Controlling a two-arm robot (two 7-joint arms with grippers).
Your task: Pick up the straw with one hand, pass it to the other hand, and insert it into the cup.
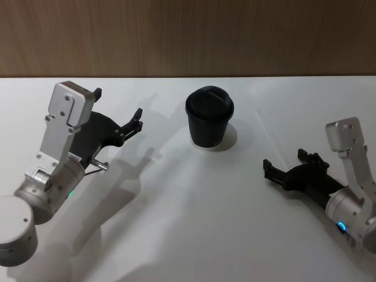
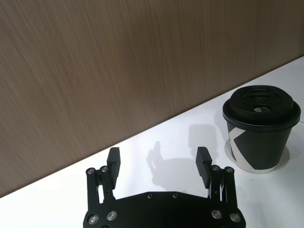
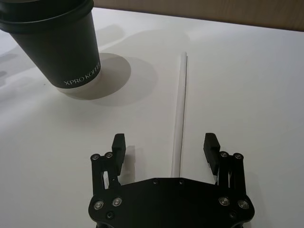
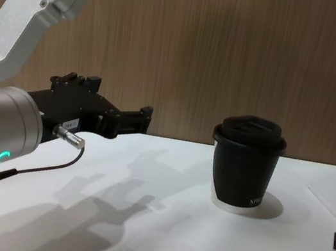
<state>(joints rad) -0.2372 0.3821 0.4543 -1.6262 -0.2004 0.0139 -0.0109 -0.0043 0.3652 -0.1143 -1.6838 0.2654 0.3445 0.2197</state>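
Note:
My gripper will lift the near end of the white straw [image 1: 272, 136]. The straw runs straight to its far end [image 1: 258, 111], so that end will come up in line instead of drooping.
The white straw [image 3: 179, 109] [image 1: 272, 138] lies flat on the white table, to the right of the cup. My right gripper [image 3: 165, 142] [image 1: 285, 160] hovers low over the straw's near end, open, with the straw passing between its fingers and touching neither. The black lidded cup [image 1: 210, 117] [image 2: 261, 128] [image 4: 247, 165] [image 3: 59, 42] stands upright at the table's middle back. Raised above the table left of the cup, my left gripper [image 1: 117, 107] [image 2: 158, 156] [image 4: 121, 98] is open, holds nothing and points toward the back wall.
A thin black cable with a metal plug [image 4: 68, 137] hangs from the left wrist. A wooden wall [image 1: 188, 35] closes off the far table edge. Bare white table [image 1: 194, 205] spreads in front of the cup between the two arms.

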